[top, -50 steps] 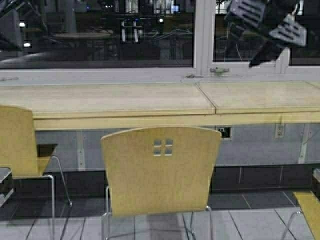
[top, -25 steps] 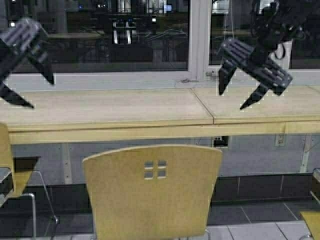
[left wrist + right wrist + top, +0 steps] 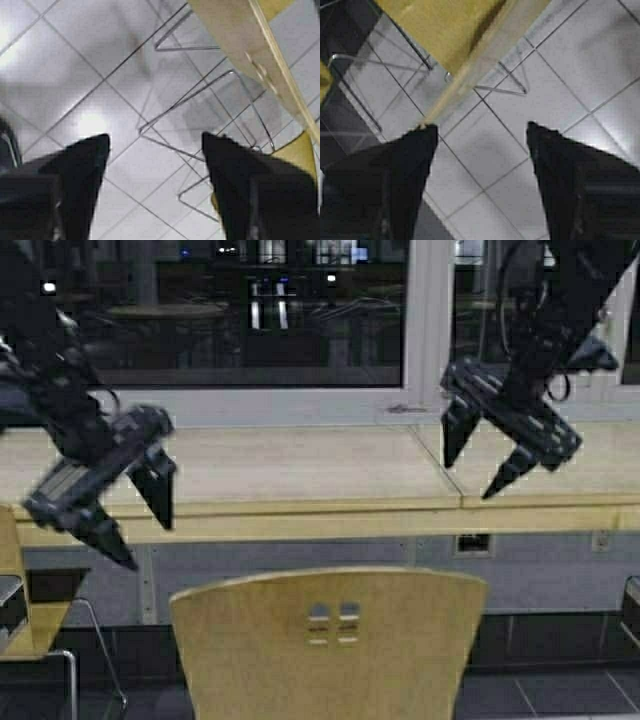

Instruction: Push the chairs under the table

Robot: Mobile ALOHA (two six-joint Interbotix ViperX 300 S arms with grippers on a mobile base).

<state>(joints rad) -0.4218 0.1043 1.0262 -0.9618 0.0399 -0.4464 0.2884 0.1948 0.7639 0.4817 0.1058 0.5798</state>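
I am about to push the near chair (image 3: 325,645), and it will slide in until its own back reaches the table's edge, because the second chair's back (image 3: 10,580) stands there.
The nearest of the chairs (image 3: 330,650) stands straight ahead, its light-yellow back with four small holes facing me, in front of the long pale-wood table (image 3: 300,465). A second chair (image 3: 10,570) shows at the left edge. My left gripper (image 3: 148,545) hangs open above and left of the near chair's back, empty. A little higher, above the back's right corner, my right gripper (image 3: 468,481) is open and empty. In the left wrist view the left gripper (image 3: 155,137) looks down past the chair's back (image 3: 240,40) and chrome legs (image 3: 200,100). The right gripper (image 3: 482,126) sees the chair's top edge (image 3: 470,65).
A window wall with a white frame (image 3: 425,330) runs behind the table. Grey floor tiles (image 3: 75,60) lie below both grippers. A dark object (image 3: 632,610) shows at the right edge, under the table's level.
The robot has moved closer to the near chair, so the scene sits lower in view. Both arms have swung down, the left one dropping in front of the table's edge.
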